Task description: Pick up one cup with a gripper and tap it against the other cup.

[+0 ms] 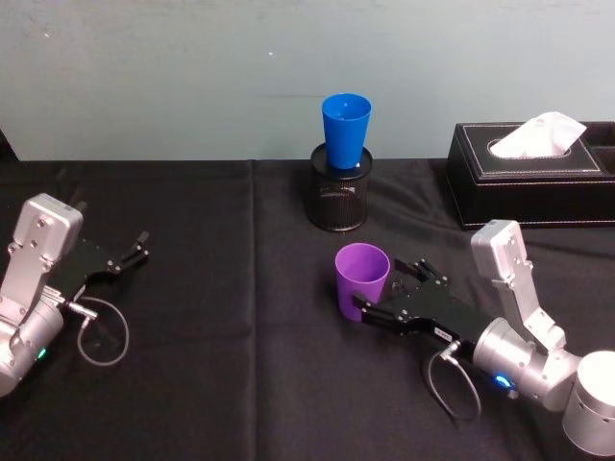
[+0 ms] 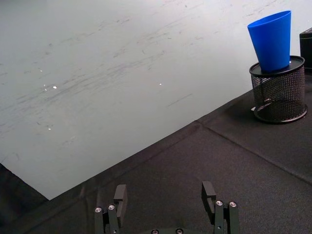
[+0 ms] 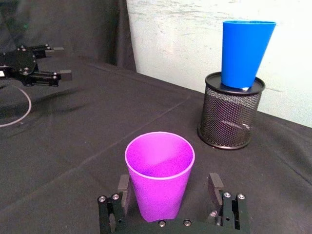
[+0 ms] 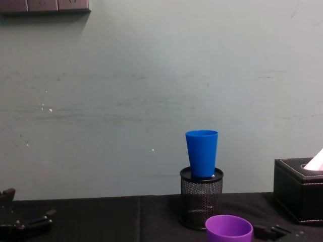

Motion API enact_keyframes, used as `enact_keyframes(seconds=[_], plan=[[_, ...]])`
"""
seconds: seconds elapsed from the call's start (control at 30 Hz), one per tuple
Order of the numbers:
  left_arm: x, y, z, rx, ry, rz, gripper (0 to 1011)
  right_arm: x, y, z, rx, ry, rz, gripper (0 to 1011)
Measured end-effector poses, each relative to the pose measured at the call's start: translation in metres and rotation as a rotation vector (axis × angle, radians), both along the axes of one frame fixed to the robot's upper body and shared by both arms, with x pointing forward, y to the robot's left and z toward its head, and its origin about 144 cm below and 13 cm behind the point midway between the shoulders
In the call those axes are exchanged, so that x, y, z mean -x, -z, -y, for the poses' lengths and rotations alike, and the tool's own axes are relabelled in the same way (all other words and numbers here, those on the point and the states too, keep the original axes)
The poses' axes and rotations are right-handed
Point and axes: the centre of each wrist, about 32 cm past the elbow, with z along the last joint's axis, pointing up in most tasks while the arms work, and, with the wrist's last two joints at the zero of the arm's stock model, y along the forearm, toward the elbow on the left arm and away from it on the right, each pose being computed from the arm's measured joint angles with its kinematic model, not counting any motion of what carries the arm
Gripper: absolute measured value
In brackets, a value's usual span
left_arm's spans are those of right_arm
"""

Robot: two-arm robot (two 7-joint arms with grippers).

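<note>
The blue cup (image 4: 202, 154) should lean together with the pen holder and settle upright again when I tap it, because a white scrap (image 3: 245, 88) shows under the cup's base.
The purple cup (image 1: 361, 277) (image 3: 158, 180) (image 4: 228, 229) stands upright on the black cloth at centre right. My right gripper (image 1: 389, 285) (image 3: 168, 187) is open, one finger on each side of the cup's lower body with small gaps showing. The blue cup (image 1: 346, 130) (image 3: 243, 51) (image 4: 202, 154) (image 2: 272, 41) sits upright on the closed top of a black mesh pen holder (image 1: 338, 197) (image 3: 229, 117) near the back wall, beyond the purple cup. My left gripper (image 1: 133, 250) (image 2: 164, 187) (image 3: 61, 62) rests open and empty at the far left.
A black tissue box (image 1: 528, 173) (image 4: 298, 189) with a white tissue stands at the back right, beside the pen holder. A pale wall runs close behind the table. Bare black cloth (image 1: 221, 336) lies between the two arms.
</note>
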Motion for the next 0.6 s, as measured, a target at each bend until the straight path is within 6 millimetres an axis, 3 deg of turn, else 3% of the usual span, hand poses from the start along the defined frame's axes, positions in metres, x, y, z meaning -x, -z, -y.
enact_keyframes(seconds=[0.6], plan=[[0.000,0.000,0.000,0.000,0.000,0.000,1000,-0.014,0.003,-0.018,-0.017,-0.028,0.003,1003]])
